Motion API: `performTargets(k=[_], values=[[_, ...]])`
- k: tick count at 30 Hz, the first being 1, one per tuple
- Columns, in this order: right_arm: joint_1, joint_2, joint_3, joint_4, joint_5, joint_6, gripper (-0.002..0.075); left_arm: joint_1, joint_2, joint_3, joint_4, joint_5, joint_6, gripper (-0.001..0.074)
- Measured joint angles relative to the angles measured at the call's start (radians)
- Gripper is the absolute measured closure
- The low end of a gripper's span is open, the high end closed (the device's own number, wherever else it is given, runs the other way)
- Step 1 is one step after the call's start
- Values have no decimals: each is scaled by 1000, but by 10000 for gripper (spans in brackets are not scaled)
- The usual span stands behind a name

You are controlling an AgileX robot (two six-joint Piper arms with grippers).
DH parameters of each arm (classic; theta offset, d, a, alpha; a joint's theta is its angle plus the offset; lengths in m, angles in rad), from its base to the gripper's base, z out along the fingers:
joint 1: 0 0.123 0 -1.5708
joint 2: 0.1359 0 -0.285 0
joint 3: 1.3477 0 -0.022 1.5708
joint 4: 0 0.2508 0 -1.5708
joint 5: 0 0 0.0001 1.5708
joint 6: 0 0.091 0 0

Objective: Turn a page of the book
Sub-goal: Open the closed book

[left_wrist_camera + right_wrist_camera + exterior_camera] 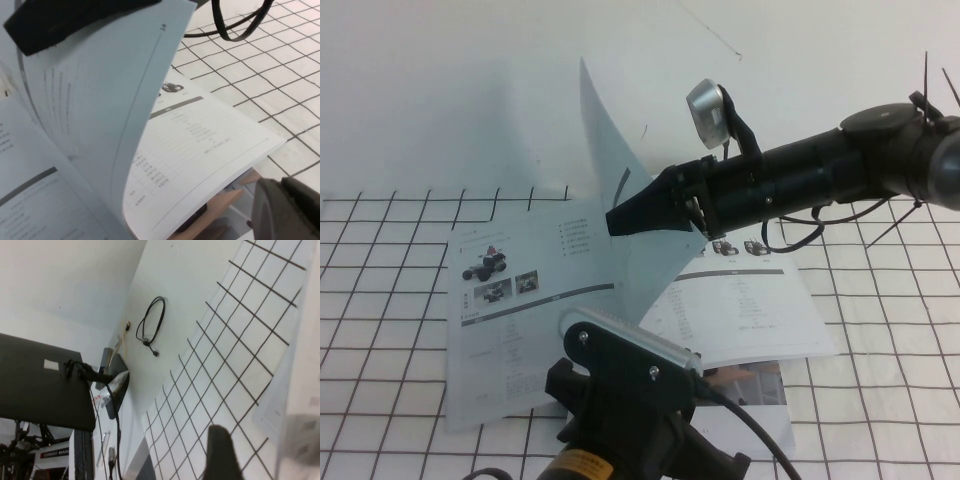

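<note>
My gripper is about to push the curved page (648, 266) across. The lifted tip (590, 92) leans toward the red-topped vehicle's leaf, so I expect the page to fold over and stay flat when I push it.
The book (750, 310) lies open on the gridded table. Its left leaf shows a red-topped vehicle (490, 262). One page (610, 170) stands lifted and curved above the spine. My right gripper (625, 215) reaches in from the right and sits against this page at mid height, open. In the right wrist view one dark finger (220, 455) shows well apart from the page's (307, 365) edge; the other finger is hidden. In the left wrist view the lifted page (100, 100) arches over the printed right-hand leaf (200, 150). My left gripper (287, 210) hovers by the book's near corner, shut and holding nothing.
My left arm (630, 400) fills the bottom centre of the high view, just in front of the book. A brown and white item (750, 385) pokes out from under the book's near edge. A black cable (800, 235) hangs under the right arm.
</note>
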Motion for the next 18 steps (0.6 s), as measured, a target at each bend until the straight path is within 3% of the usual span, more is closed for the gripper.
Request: performTargets(k=[18], values=[[23, -110, 0, 6, 2, 0, 309, 0, 170, 0, -20, -111, -38, 738]])
